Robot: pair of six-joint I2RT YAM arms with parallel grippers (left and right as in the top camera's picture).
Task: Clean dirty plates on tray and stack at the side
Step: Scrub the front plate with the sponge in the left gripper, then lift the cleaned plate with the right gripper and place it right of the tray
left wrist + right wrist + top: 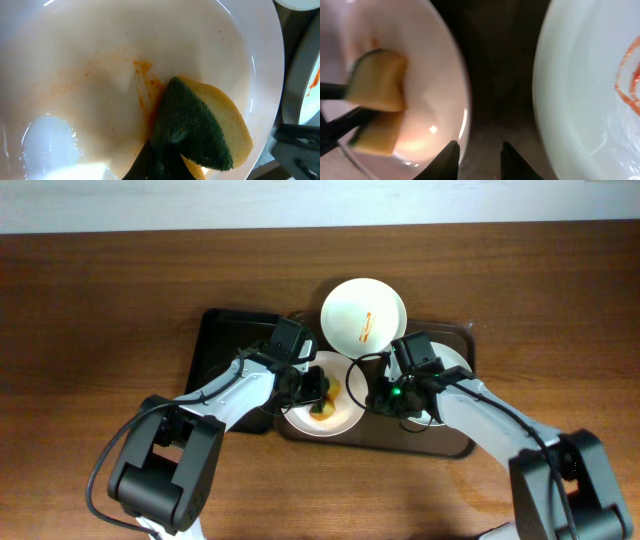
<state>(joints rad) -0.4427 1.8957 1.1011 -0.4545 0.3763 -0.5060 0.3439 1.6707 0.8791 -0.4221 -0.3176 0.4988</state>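
The rim of the plate (463, 124) under the sponge is between the fingers of my right gripper. Next, I close them and grip that rim (364, 394) before I carry the plate aside.
A white plate (345, 412) smeared with orange sauce lies on the brown tray (440, 442). My left gripper (312, 388) is shut on a yellow and green sponge (322, 398) that presses on this plate. The left wrist view shows the sponge (200, 125) against the orange smear on the plate (100, 65), with the fingers (160, 165) at the bottom. My right gripper (378, 398) is open and empty, its fingertips (479, 150) at the right rim of this plate (435, 60). A second white plate (363, 317) with an orange streak lies behind.
A black tray (225, 345) lies left of the brown one. A third white plate (455, 360) lies under my right arm. In the right wrist view the streaked plate (590, 75) is on the right, with bare dark tray (500, 60) between the plates.
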